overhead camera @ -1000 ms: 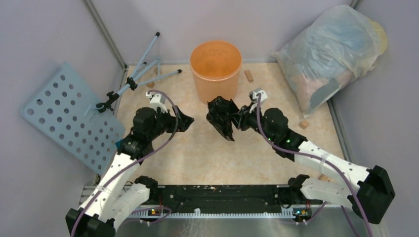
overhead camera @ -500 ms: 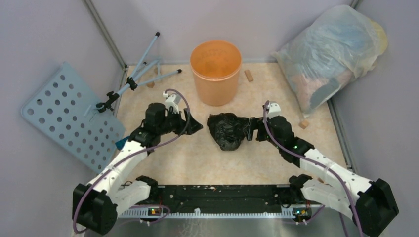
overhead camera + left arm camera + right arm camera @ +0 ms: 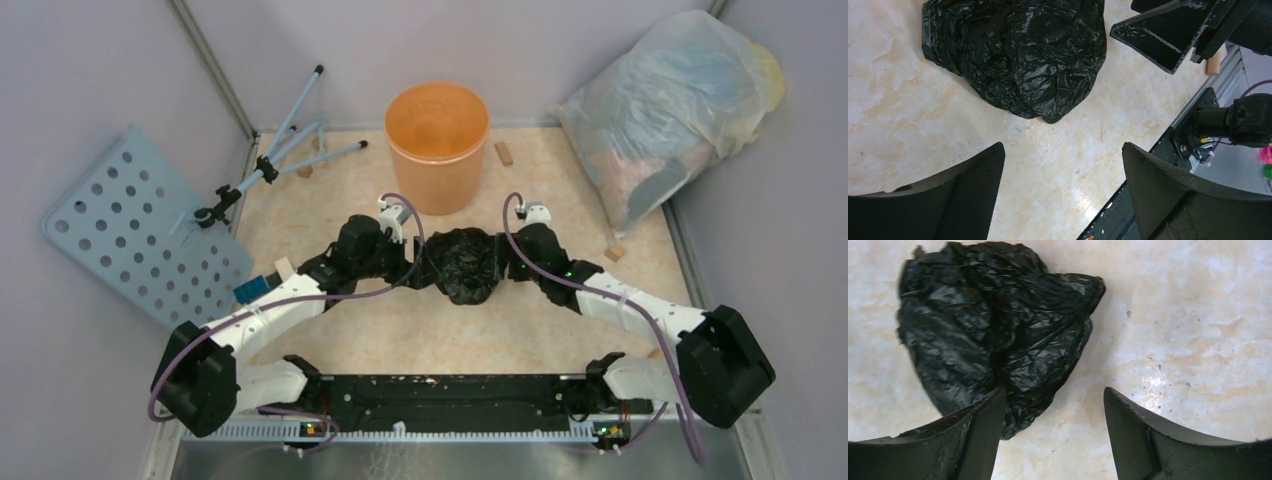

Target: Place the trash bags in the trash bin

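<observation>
The fingers of my left gripper straddle floor [image 3: 1060, 165] short of the black trash bag, so next I reach in with it and pinch the bag's edge [image 3: 970, 60] before I spread the bag.
The crinkled black trash bag [image 3: 462, 264] lies in a heap on the marbled floor, a little in front of the orange trash bin [image 3: 437, 180], which stands upright and open at the back. My left gripper [image 3: 416, 259] sits at the bag's left side and my right gripper [image 3: 506, 259] at its right side. In the left wrist view the left gripper [image 3: 1063, 147] is open with only bare floor between its fingers, and the bag [image 3: 1018, 55] lies just ahead. The right gripper [image 3: 1054, 390] is open too, one finger over the edge of the bag [image 3: 993, 325].
A big translucent stuffed bag [image 3: 670, 100] leans in the back right corner. A perforated blue-grey panel [image 3: 130, 230] and a tripod [image 3: 285, 150] stand at the left. Small wooden blocks [image 3: 503, 152] lie near the bin and by the right wall. The black base rail [image 3: 440, 392] runs along the near edge.
The right gripper, shut on the raised bag a second ago, has opened and the bag now lies on the floor. The left arm has swung right to the bag's side.
</observation>
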Robot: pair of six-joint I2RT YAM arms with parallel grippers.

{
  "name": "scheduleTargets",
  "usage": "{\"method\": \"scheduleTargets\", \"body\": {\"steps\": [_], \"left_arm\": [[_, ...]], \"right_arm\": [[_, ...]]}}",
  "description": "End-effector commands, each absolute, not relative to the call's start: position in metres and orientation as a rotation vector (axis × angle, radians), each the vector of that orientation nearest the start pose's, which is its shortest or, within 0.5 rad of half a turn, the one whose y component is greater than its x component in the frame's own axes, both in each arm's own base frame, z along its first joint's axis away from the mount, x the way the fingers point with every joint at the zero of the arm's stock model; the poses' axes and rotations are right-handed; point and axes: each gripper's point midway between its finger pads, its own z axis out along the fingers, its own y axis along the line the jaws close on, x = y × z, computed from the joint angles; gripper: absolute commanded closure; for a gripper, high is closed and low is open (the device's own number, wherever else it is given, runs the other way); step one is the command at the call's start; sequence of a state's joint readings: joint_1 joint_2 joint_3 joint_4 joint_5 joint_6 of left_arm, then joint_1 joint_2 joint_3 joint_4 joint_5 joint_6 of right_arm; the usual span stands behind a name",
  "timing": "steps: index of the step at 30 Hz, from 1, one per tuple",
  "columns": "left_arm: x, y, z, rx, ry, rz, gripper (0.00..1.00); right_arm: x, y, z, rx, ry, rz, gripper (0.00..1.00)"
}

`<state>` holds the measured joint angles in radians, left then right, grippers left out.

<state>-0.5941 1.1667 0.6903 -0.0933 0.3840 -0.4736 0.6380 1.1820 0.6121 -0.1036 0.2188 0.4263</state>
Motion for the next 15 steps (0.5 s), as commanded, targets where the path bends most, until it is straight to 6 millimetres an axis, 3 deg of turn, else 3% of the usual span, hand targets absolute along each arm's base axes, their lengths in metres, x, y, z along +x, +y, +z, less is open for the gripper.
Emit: {"method": "scheduleTargets", "body": {"steps": [1,11,13,15], "left_arm": [[0.255,-0.264,0.162,0.346,2.15,-0.973,0.08],[0.261,-0.238,0.162,0.268,2.128,-0.819,0.04],[0.262,-0.232,0.163,0.25,2.121,-0.792,0.03],[0.261,-0.23,0.163,0.252,2.115,-0.782,0.03]], "right_arm": [[0.31,0.173,0.106,0.073,2.185,0.254,0.29],[0.332,0.181,0.084,0.17,2.22,0.39,0.32],[0.334,0.185,0.079,0.163,2.234,0.4,0.36],[0.336,0.19,0.075,0.129,2.253,0.413,0.49]]}}
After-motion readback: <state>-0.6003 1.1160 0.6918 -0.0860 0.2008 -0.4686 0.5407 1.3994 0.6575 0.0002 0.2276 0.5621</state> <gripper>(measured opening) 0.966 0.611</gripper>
